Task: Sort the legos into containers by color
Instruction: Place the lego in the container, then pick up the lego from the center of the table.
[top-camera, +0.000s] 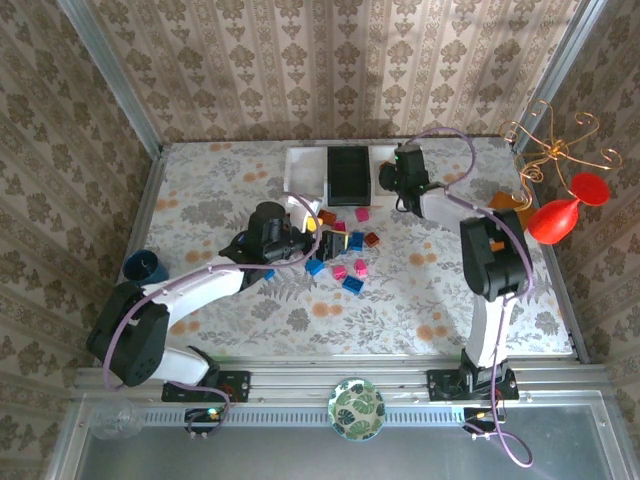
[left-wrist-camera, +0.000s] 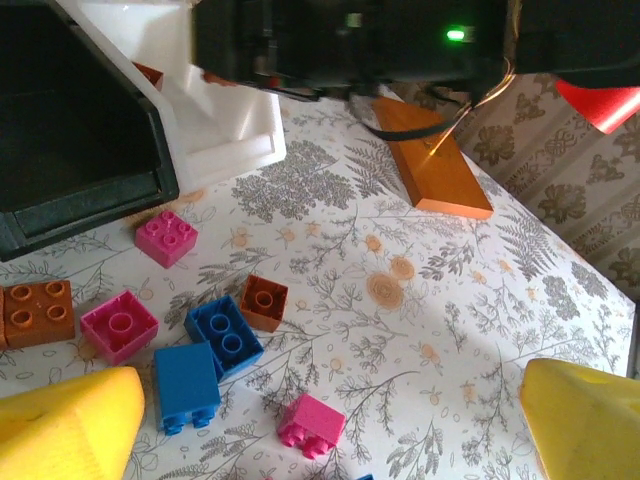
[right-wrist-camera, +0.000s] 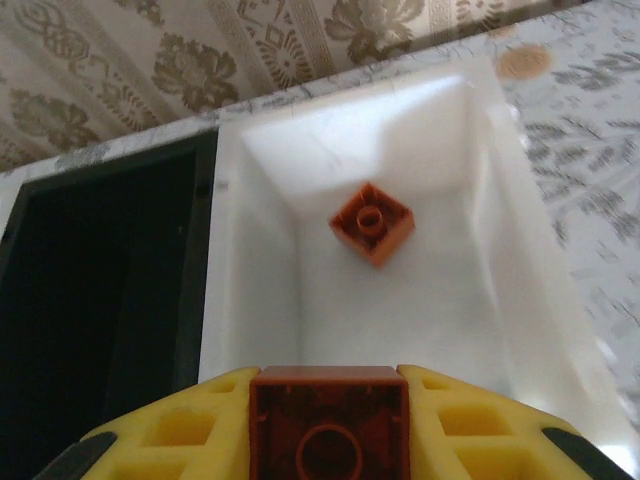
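Observation:
The robot's left gripper is crowding the brown lego (top-camera: 372, 240), which is within the right gripper's reach, so the left gripper should move away and pick up the blue lego (top-camera: 268, 273) near its own arm.
Loose legos in blue (left-wrist-camera: 224, 335), pink (left-wrist-camera: 119, 325) and brown (left-wrist-camera: 264, 301) lie scattered on the patterned table. My left gripper (left-wrist-camera: 325, 440) hangs open just above them, nothing between its yellow fingers (left-wrist-camera: 65, 430); from above it (top-camera: 322, 236) sits over the pile's middle. At the back stand the containers: a white tray (top-camera: 300, 165), a black tray (top-camera: 348, 170) and a second white tray (right-wrist-camera: 250, 250). My right gripper (right-wrist-camera: 328, 425) is shut on a brown lego (right-wrist-camera: 328, 395) over that second white tray, where another brown lego (right-wrist-camera: 372, 222) lies.
A flat orange block (left-wrist-camera: 432, 155) lies right of the trays. A red goblet (top-camera: 560, 215) and a wire stand (top-camera: 555, 150) stand at the right edge. A dark blue cup (top-camera: 145, 268) is at the left edge. A green plate (top-camera: 357, 408) rests in front of the arms.

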